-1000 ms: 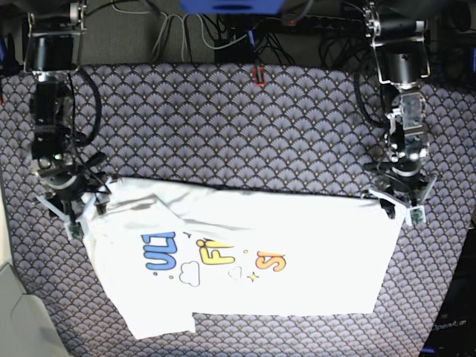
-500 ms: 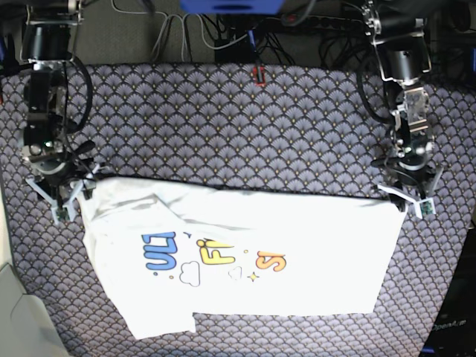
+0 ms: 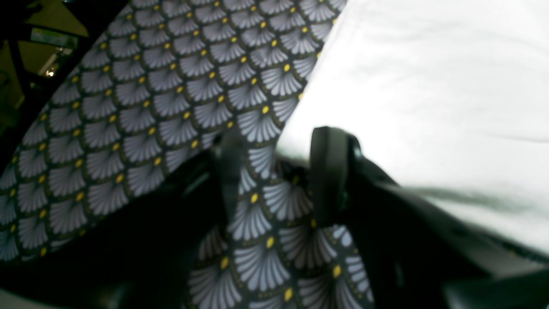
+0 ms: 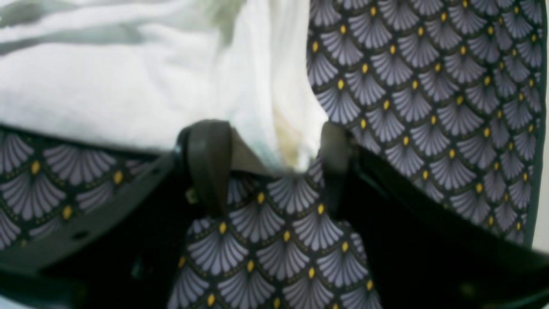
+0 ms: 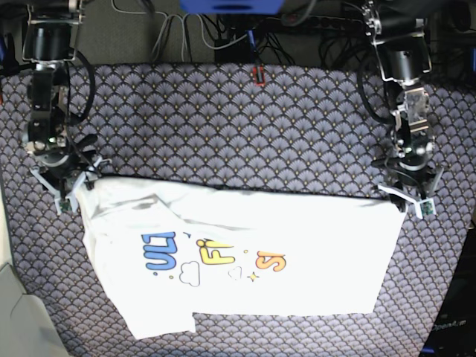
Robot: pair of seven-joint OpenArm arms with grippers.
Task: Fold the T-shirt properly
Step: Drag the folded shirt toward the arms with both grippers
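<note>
The left gripper's open fingers have only the tip of the T-shirt's corner between them, so the robot should ease them outward over the white cloth and pinch before pulling.
The white T-shirt lies flat on the table, its coloured print facing up, with a folded straight edge along the top. My right gripper is at the shirt's upper left corner. In the right wrist view this gripper is open, and the white shirt corner reaches in between its fingertips. My left gripper is at the shirt's upper right corner. In the left wrist view it is open over the tablecloth, with only the tip of the shirt's corner between its fingers.
A fan-patterned grey tablecloth covers the table. Cables and a small red item sit along the back edge. The table's edge runs close to the right gripper's outer side.
My right gripper moved off the sleeve, up and outward, then came back to the shirt's upper left corner, and its jaws are about as wide open as before. My left gripper shifted slightly outward and then held still.
</note>
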